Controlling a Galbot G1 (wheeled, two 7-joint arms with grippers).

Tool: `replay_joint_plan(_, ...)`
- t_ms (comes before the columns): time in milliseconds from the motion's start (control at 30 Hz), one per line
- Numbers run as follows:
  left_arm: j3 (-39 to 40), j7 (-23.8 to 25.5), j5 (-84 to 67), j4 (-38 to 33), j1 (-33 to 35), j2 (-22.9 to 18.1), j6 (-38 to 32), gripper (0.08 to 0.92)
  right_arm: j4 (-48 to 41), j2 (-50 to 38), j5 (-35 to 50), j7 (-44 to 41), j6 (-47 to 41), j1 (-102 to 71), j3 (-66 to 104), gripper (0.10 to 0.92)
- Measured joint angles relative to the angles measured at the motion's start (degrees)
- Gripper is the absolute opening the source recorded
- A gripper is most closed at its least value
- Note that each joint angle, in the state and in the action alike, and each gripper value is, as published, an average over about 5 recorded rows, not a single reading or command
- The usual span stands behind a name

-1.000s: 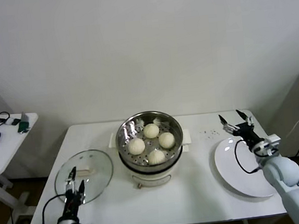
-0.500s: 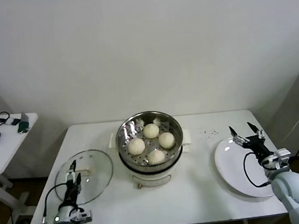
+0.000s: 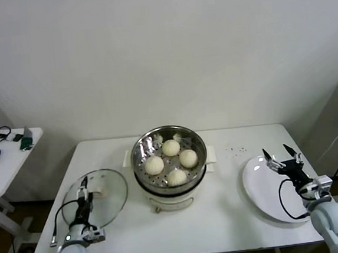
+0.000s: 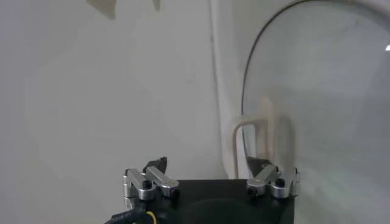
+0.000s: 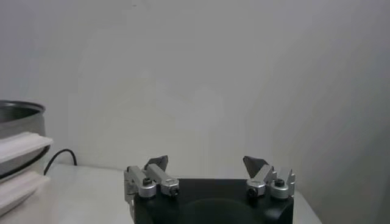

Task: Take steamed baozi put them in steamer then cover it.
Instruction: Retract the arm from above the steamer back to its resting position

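Observation:
I expect the glass lid (image 3: 112, 194) to rest on the steamer's rim above the baozi (image 3: 154, 165) when I lower it, since they sit low inside the steamer's raised side.
Several steamed baozi (image 3: 171, 147) lie in the steel steamer (image 3: 142, 142), which sits in its cream pot at the middle of the table. The cover (image 3: 111, 208), a clear glass lid with a cream handle (image 3: 101, 193), lies flat on the table to the left of the steamer. My left gripper (image 3: 82, 187) is open above the lid's near-left part, close to the handle (image 4: 259, 131), which stands just beyond its fingertips. My right gripper (image 3: 277, 152) is open above the white plate (image 3: 264, 198), nothing between its fingers. The steamer's rim (image 5: 18, 112) shows off to one side in the right wrist view.
The flat white plate lies bare at the table's right end, near the front edge. Small dark specks (image 3: 237, 150) dot the table behind it. A white side table (image 3: 7, 170) with a mouse and cables stands to the left. A wall stands behind.
My right gripper has drawn back from the table's far right edge toward me, over the plate. My left gripper has moved forward over the lid toward its handle. Both stayed open.

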Motion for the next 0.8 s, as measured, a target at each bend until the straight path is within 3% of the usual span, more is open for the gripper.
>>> replay_joint_plan(300, 0.49, -0.50, -0.42, 2.42, -2.44, -0.07, -0.65, 0.797, 0.05, 0.82, -1.85, -0.66, 0.28, -0.64, 0.06, 0.823)
replay_joint_plan(433, 0.70, -0.56, -0.78, 3.00, -2.94, -0.16, -0.88, 0.714, 0.01, 1.22, -2.70, -0.97, 0.41, -0.89, 0.07, 0.823)
replay_joint_plan(800, 0.46, -0.63, -1.17, 4.01, -2.93, -0.14, -1.61, 0.376, -0.28, 2.33, -4.79, -1.72, 0.85, -1.27, 0.20, 0.823)
